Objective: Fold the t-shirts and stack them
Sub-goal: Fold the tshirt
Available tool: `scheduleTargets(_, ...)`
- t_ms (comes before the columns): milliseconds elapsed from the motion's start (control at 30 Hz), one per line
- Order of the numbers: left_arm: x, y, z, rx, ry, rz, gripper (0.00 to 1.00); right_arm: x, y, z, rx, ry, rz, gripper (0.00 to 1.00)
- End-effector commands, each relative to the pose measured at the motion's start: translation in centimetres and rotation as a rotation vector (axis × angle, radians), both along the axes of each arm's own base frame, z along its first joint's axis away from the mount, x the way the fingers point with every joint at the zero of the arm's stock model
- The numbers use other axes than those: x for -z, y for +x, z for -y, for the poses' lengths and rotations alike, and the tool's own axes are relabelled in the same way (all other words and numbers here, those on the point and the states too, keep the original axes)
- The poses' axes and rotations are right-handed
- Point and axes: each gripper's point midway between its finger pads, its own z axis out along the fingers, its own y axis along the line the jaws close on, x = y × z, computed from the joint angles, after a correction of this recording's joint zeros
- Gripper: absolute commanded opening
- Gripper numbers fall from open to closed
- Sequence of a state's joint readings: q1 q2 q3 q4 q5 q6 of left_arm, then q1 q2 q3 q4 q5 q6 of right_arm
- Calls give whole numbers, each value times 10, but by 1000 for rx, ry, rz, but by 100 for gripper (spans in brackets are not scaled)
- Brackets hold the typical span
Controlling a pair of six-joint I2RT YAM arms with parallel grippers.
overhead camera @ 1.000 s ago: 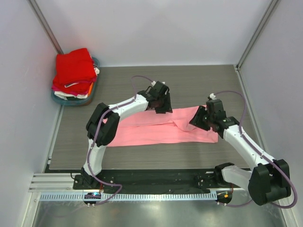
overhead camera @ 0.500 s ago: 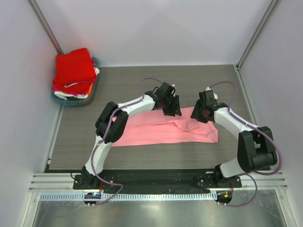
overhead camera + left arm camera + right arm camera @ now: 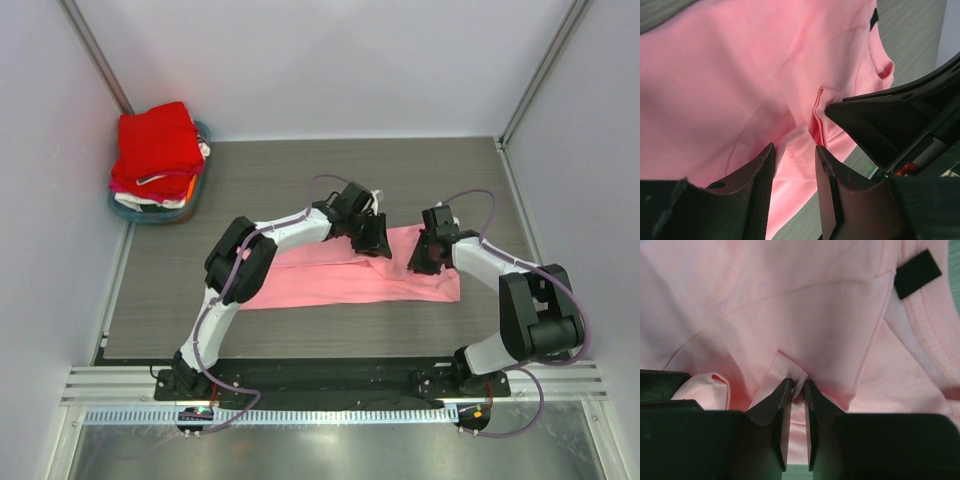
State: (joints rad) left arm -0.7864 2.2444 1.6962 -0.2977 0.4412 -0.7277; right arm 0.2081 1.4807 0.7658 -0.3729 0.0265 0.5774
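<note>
The pink t-shirt lies crosswise, my right gripper on its folded sleeve [image 3: 781, 371], so next I release the sleeve before turning the t-shirt by its neck end [image 3: 446, 289] and hem.
A light pink t-shirt [image 3: 340, 280] lies flat across the middle of the table, folded into a long band. My left gripper [image 3: 376, 240] hovers over its far edge near the right end. In the left wrist view the left gripper [image 3: 794, 156] is open, with the pink cloth [image 3: 740, 75] below the gap. My right gripper [image 3: 422, 258] sits on the shirt's right end. In the right wrist view the right gripper [image 3: 797, 386] is shut on a small raised fold of the pink cloth [image 3: 790, 300]. The black neck label [image 3: 917, 272] shows at the upper right.
A stack of folded t-shirts, red [image 3: 155, 140] on top with magenta, orange and white below, sits on a teal tray [image 3: 150, 214] at the far left corner. White walls close in on the sides. The right gripper's black body [image 3: 890, 120] shows close by in the left wrist view.
The left gripper has moved right and nearer along the shirt's far edge. The right gripper swung in, came down on the shirt's right end and closed on a fold.
</note>
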Motion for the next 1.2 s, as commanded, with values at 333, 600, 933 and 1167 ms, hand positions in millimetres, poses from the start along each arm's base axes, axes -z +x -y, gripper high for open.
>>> scheduleTargets(333, -43, -34, 1, 128, -162, 46, 27, -44, -37, -5, 30, 120, 133, 24)
scheduleTargets(600, -55, -51, -23, 115, -147, 77, 19, -44, -69, -11, 64, 217, 145, 47)
scheduleTargets(933, -53, -83, -53, 144, -128, 60, 14, -85, -27, -2, 31, 116, 249, 56)
scheduleTargets(1167, -48, -94, -60, 164, -105, 80, 40, -93, 16, -11, 7, 108, 249, 56)
